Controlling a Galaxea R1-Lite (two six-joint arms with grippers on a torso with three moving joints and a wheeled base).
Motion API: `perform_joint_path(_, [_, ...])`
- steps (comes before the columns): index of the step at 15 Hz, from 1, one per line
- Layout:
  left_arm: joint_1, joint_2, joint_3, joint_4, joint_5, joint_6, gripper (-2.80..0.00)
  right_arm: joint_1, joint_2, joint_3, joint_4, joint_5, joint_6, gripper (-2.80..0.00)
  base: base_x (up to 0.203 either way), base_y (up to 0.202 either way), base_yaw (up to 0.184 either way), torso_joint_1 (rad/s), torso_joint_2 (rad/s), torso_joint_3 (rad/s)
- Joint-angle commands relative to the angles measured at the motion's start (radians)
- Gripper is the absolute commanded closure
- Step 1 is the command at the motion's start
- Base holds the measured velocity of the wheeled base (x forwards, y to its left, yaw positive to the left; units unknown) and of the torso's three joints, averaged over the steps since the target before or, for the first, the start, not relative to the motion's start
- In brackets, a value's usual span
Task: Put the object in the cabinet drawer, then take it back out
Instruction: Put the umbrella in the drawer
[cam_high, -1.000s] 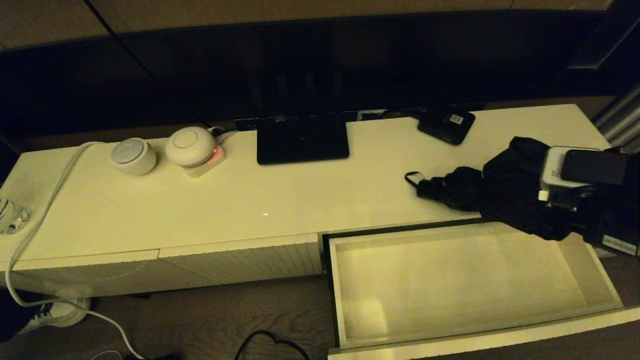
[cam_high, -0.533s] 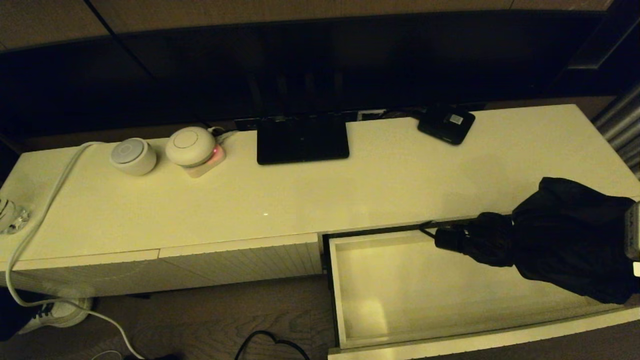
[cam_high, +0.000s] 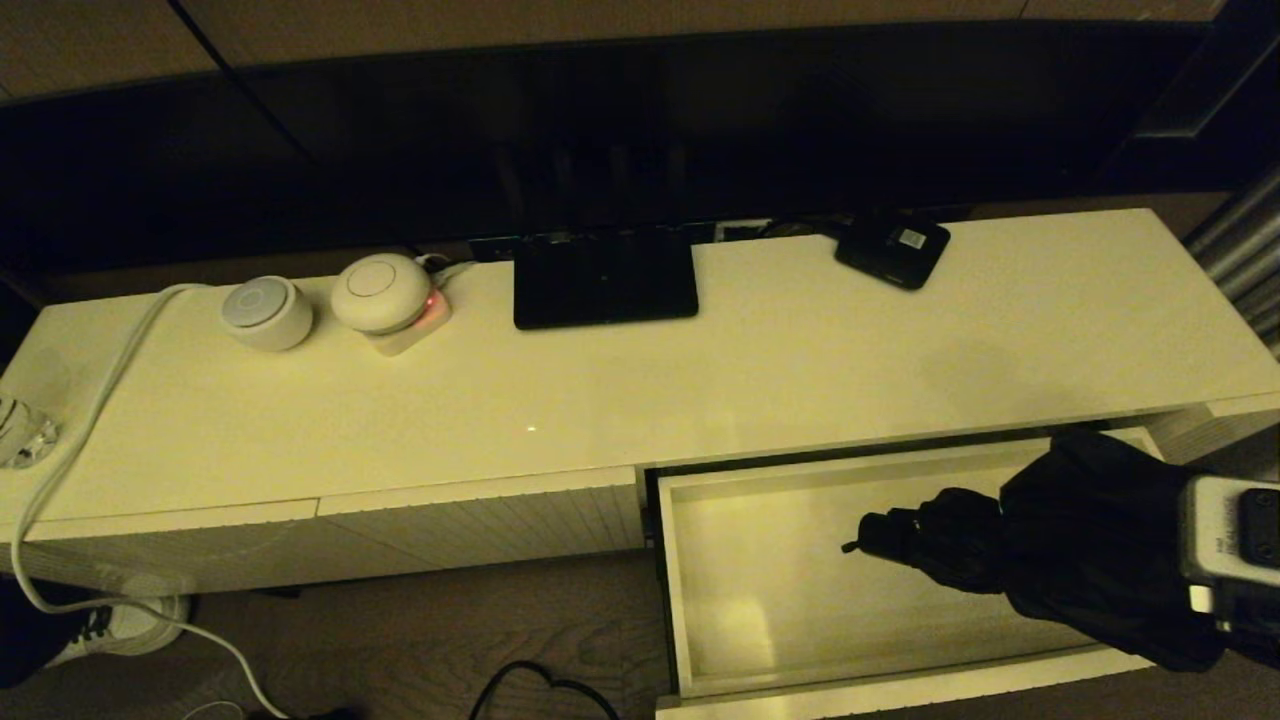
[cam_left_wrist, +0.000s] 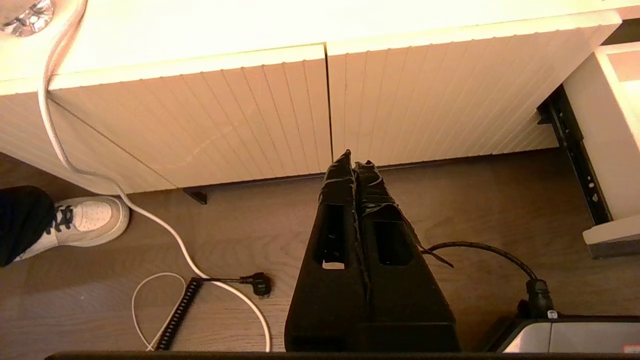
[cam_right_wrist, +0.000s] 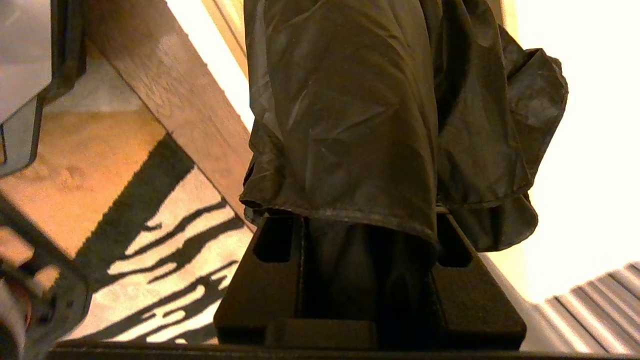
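Observation:
The robot's right gripper should keep carrying the umbrella in until the bunched fabric is inside and then let go, because the black umbrella's handle (cam_high: 890, 536) points along the empty drawer's bottom (cam_high: 816, 588).
The black folding umbrella (cam_high: 1080, 540) hangs over the right half of the open cream drawer (cam_high: 672, 600). Its short handle (cam_high: 900, 535) points left over the drawer's floor. Whether it touches the floor I cannot tell. My right gripper (cam_right_wrist: 362, 225) is shut on the umbrella's bunched fabric (cam_right_wrist: 350, 110), which drapes over the fingertips. At the head view's right edge only the gripper's grey wrist (cam_high: 1230, 540) shows. My left gripper (cam_left_wrist: 354, 162) is shut and empty, parked high above the floor before the closed ribbed fronts (cam_left_wrist: 225, 115).
On the cabinet top stand a flat black stand (cam_high: 605, 275), a small black box with a white label (cam_high: 893, 247) and two white round devices (cam_high: 266, 312) (cam_high: 381, 290). A white cable (cam_high: 90, 420) runs down the left end. Cables and a shoe (cam_left_wrist: 85, 222) lie on the floor.
My right gripper has carried the umbrella off the cabinet top, toward me; it now hangs partly over the drawer, its wide end sticking out past the front edge. The left arm has not moved.

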Motion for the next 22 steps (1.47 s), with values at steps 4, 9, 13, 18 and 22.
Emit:
perform_joint_path(4, [0.001,0.000,0.003,0.000,0.000,-0.001,0.00,-0.004,0.195,0.074,-0.196,0.016,-0.006,0.00,0.000,0.000,0.000,0.000,0.00,0.000])
perform_joint_path(9, [0.001,0.000,0.003,0.000,0.000,0.000,0.00,-0.046,0.320,0.077,-0.314,0.018,-0.021,0.00,0.000,0.000,0.000,0.000,0.00,0.000])
perform_joint_path(13, [0.001,0.000,0.003,0.000,0.000,0.000,0.00,-0.136,0.411,0.142,-0.475,0.038,-0.091,0.00,0.000,0.000,0.000,0.000,0.00,0.000])
perform_joint_path(18, [0.001,0.000,0.003,0.000,0.000,0.000,0.00,-0.170,0.445,0.142,-0.538,0.055,-0.106,0.00,0.000,0.000,0.000,0.000,0.00,0.000])
perform_joint_path(22, [0.001,0.000,0.003,0.000,0.000,0.000,0.00,-0.170,0.420,0.122,-0.538,0.047,-0.113,0.00,0.000,0.000,0.000,0.000,0.00,0.000])
